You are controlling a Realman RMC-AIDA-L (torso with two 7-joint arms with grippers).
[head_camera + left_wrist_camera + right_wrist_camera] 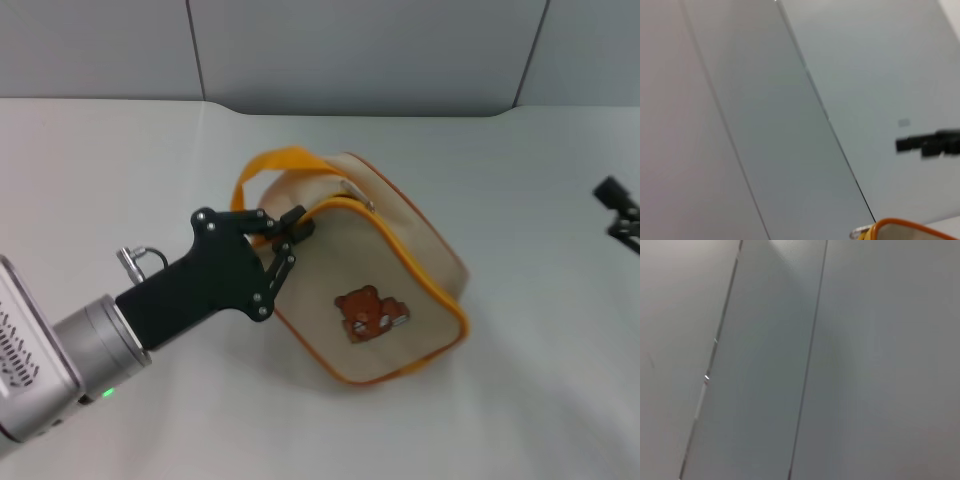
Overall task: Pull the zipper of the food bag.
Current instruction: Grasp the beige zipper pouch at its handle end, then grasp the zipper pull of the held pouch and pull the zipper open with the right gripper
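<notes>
I should keep my left gripper still, shut on the bag's edge (317, 207) beside the zipper (357, 194), while my right gripper pulls the zipper along the track.
The food bag (385, 290) is a boxy beige bag with orange piping and a brown bear print, held up at a tilt by my left gripper over the middle of the white table. Its orange strap handle (275, 162) arches at its far left end. The zipper (355, 192), a small silvery tab, sits on the track at the bag's top edge. My left gripper (290, 236) is at the bag's left end under the handle, shut on the bag's edge. In the left wrist view only a strip of the bag's orange piping (900, 225) shows. My right gripper (620, 215) is moving at the far right, away from the bag.
A grey panelled wall (350, 50) runs behind the white table (520, 400). A small metal cable plug sticks out of my left arm. The right gripper shows as a dark shape in the left wrist view (935, 142). The right wrist view shows only wall panels.
</notes>
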